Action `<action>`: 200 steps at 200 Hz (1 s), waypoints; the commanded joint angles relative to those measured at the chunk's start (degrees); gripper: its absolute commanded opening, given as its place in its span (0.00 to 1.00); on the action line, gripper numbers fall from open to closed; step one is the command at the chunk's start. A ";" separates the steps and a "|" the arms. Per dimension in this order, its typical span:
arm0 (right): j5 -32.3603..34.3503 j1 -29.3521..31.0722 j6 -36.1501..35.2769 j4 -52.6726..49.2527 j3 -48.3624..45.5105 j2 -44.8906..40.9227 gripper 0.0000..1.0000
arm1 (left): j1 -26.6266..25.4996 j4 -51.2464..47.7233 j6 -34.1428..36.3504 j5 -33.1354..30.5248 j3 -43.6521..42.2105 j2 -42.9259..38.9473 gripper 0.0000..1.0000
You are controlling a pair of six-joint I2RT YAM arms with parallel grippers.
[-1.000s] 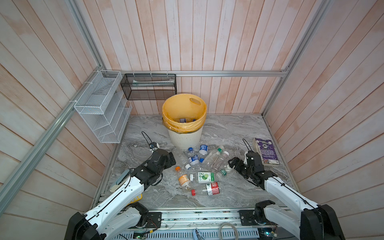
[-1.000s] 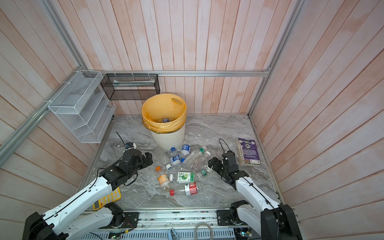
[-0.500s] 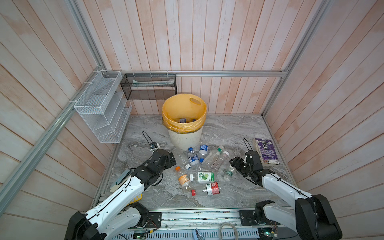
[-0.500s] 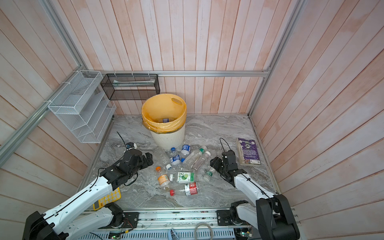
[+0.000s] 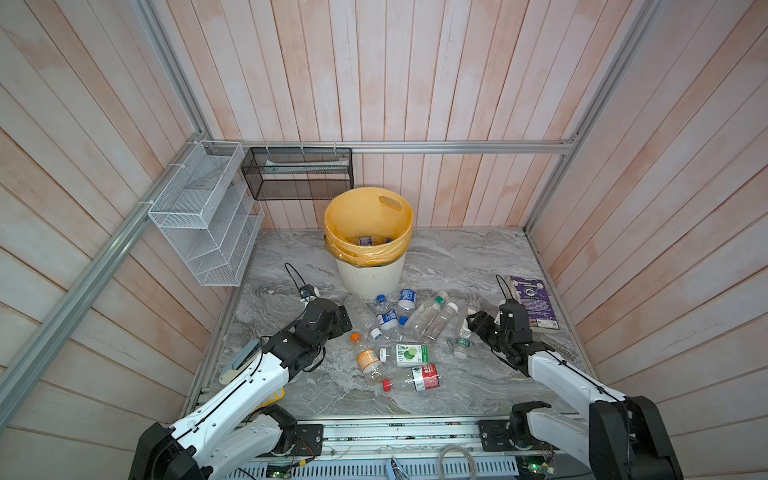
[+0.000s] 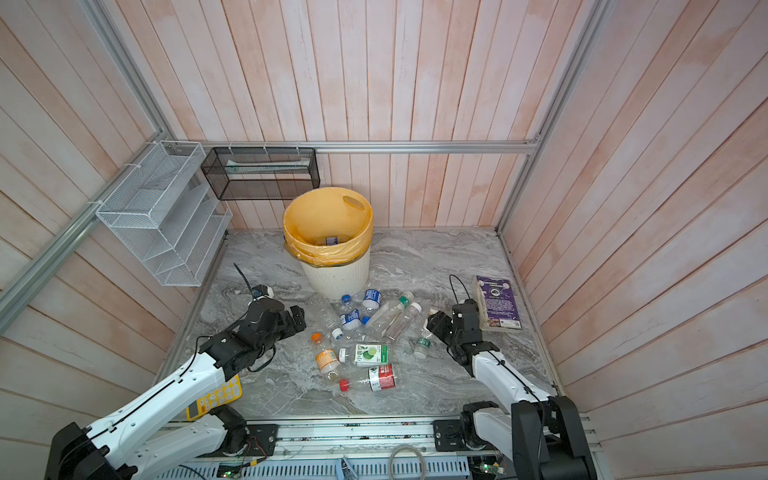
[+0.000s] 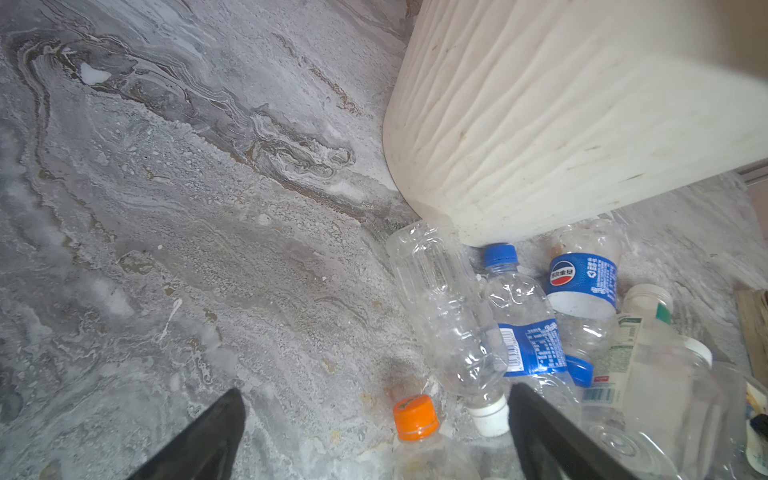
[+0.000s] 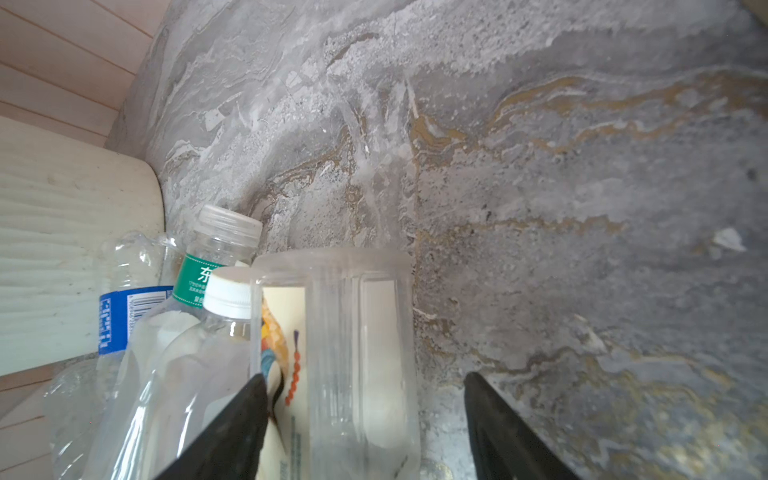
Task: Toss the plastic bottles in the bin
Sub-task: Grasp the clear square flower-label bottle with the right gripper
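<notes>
The clear square bottle (image 8: 280, 340) touches one finger of my half-closed right gripper, so I'll open wider and centre on the bottle's body (image 8: 352, 400) before lifting it to the bin.
The bin (image 5: 368, 278), cream and ribbed with a yellow bag, stands at the back middle and holds a bottle (image 5: 365, 240). Several plastic bottles (image 5: 409, 353) lie scattered in front of it in both top views. My left gripper (image 5: 343, 322) is open at the pile's left edge. In the left wrist view an orange-capped bottle (image 7: 415, 417) and a white cap (image 7: 490, 415) lie between its fingers. My right gripper (image 8: 363, 376) is open at the pile's right edge and straddles a clear square bottle (image 8: 332, 316). That bottle rests against one finger and stands clear of the other.
A purple book (image 5: 532, 303) lies by the right wall, just behind my right gripper (image 5: 473, 322). A yellow calculator (image 6: 214, 395) sits under the left arm. A black mesh basket (image 5: 297, 174) and a white wire rack (image 5: 203, 224) hang at the back left.
My right gripper has edged a little to the right. The small green-labelled bottle beside it has shifted slightly to the right. The left arm has not moved.
</notes>
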 commanded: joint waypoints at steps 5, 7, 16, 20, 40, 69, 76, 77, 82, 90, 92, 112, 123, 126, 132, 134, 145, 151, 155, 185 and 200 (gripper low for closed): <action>2.18 -0.18 -3.11 -7.43 0.17 1.45 0.82 | -0.18 -0.24 -0.37 -0.77 0.50 -0.29 1.00; 2.29 -0.18 -3.29 -7.59 0.22 1.42 0.82 | -0.18 -0.23 -0.37 -0.70 0.49 -0.35 1.00; 2.90 -0.18 -4.08 -8.54 1.04 1.23 0.84 | -0.18 -0.13 -0.37 -0.68 0.39 -0.30 1.00; 3.07 -0.18 -4.43 -8.96 1.25 1.15 0.85 | -0.18 -0.15 -0.45 -0.68 0.36 -0.29 1.00; 2.33 -0.18 -5.39 -9.80 1.83 1.51 0.92 | -0.18 0.13 -0.62 -0.68 -0.02 -0.45 1.00; 0.05 0.03 -4.74 -8.21 1.01 1.75 0.98 | -0.18 0.81 -0.98 -0.33 -0.44 -0.18 1.00; 0.16 0.29 -4.69 -8.02 0.98 1.91 0.98 | -0.18 0.93 -1.06 -0.18 -0.50 -0.16 1.00; 0.10 0.32 -4.74 -8.06 1.00 1.96 0.99 | -0.18 1.06 -1.07 -0.21 -0.54 -0.13 1.00; 0.44 0.51 -4.86 -8.02 1.07 2.14 0.98 | -0.18 1.17 -1.03 -0.03 -0.57 -0.10 1.00; 0.86 0.84 -5.17 -8.15 1.24 2.57 0.99 | -0.18 1.26 -0.98 0.10 -0.57 0.04 1.00; 0.95 0.86 -5.28 -8.18 1.39 2.73 0.98 | -0.18 1.23 -0.98 0.11 -0.57 0.06 1.00; 1.84 1.68 -6.39 -8.47 2.36 4.49 0.97 | -0.18 1.35 -0.98 0.11 -0.43 0.25 1.00; 2.85 2.22 -7.17 -9.00 3.14 5.79 0.94 | -0.13 1.36 -0.98 0.07 -0.44 0.27 1.00; 3.20 2.39 -7.38 -9.22 3.45 6.16 0.93 | -0.18 1.29 -0.98 0.10 -0.40 0.25 1.00; 3.66 2.62 -7.73 -9.69 3.87 6.68 0.91 | -0.18 1.32 -0.95 0.11 -0.48 0.30 1.00; 3.58 2.69 -7.83 -9.73 4.04 6.79 0.90 | -0.18 1.28 -1.04 0.11 -0.48 0.28 1.00; 3.86 2.89 -8.25 -9.73 4.29 7.10 0.86 | -0.18 1.19 -1.15 0.11 -0.45 0.17 1.00; 4.11 2.89 -8.40 -9.69 4.34 7.04 0.85 | -0.18 1.10 -1.16 0.09 -0.51 0.08 1.00; 4.37 2.89 -8.52 -9.73 4.30 7.07 0.83 | -0.18 1.10 -1.24 0.03 -0.51 0.09 1.00; 4.36 2.89 -8.23 -9.82 4.03 6.29 0.65 | -0.22 0.76 -1.51 0.11 -0.50 -0.19 1.00; 4.70 2.87 -7.73 -9.75 3.83 4.23 0.58 | -0.18 0.52 -1.61 0.02 -0.60 -0.35 1.00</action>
